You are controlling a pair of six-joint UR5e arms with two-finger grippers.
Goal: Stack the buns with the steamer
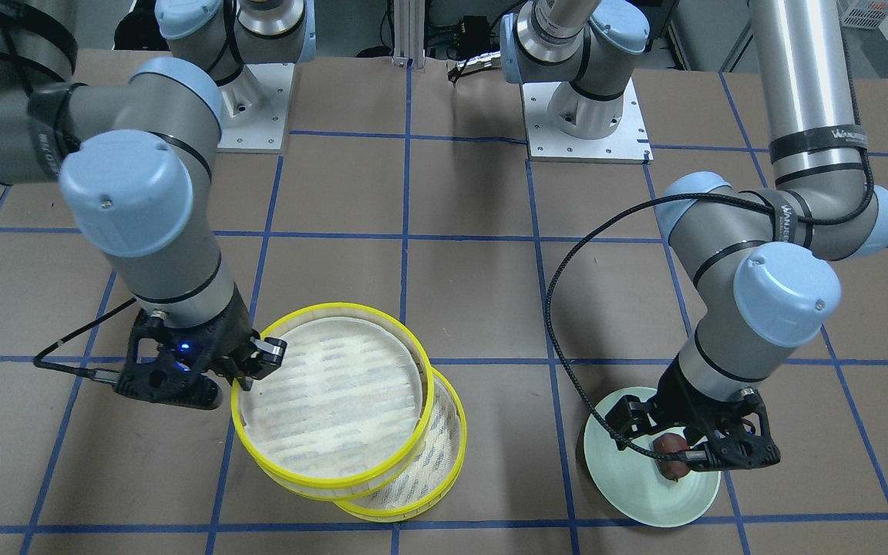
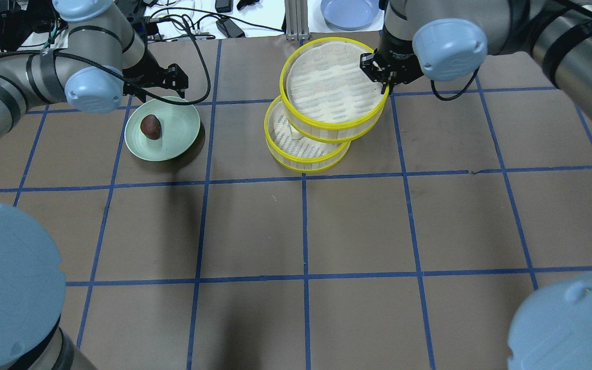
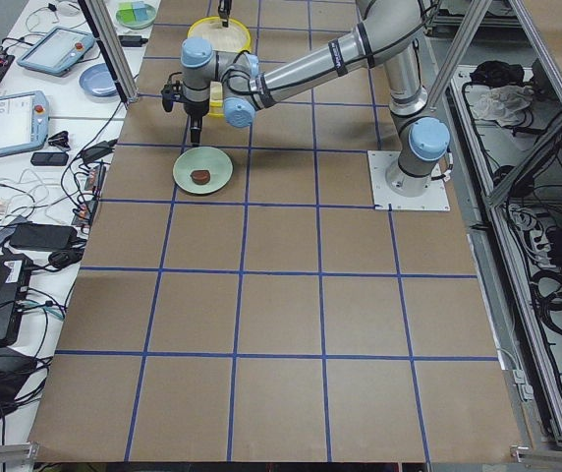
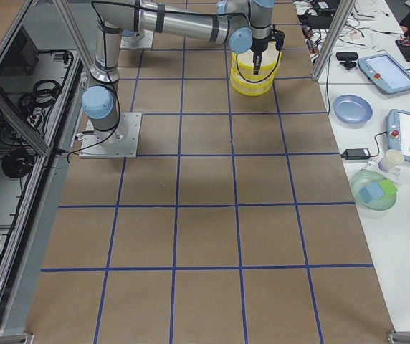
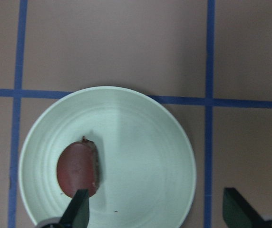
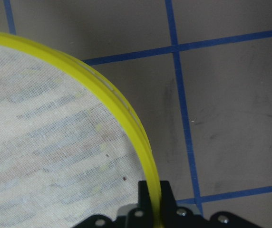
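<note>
The dark reddish-brown bun (image 5: 77,169) is plump and has a creased side (image 5: 96,167), so it will squeeze in and bulge out past the fingers of the robot's left gripper when the robot lifts it.
The dark reddish-brown bun (image 2: 151,127) lies on the pale green plate (image 2: 178,139); the left wrist view shows the bun (image 5: 77,168) too. My left gripper (image 5: 156,211) is open and empty above the plate, one fingertip (image 5: 80,209) just beside the bun. My right gripper (image 2: 378,72) is shut on the yellow rim of the upper steamer tray (image 2: 334,85), held offset over the lower steamer tray (image 2: 306,154). The rim shows between the fingers in the right wrist view (image 6: 150,161). A pale cream bun (image 2: 295,134) peeks out in the lower tray, mostly hidden by the upper one.
A blue plate (image 2: 350,13) and cables lie beyond the table's far edge. A side table with tablets (image 3: 55,49) runs along that side. The arm bases (image 1: 583,116) stand at the robot's side of the brown, blue-taped table.
</note>
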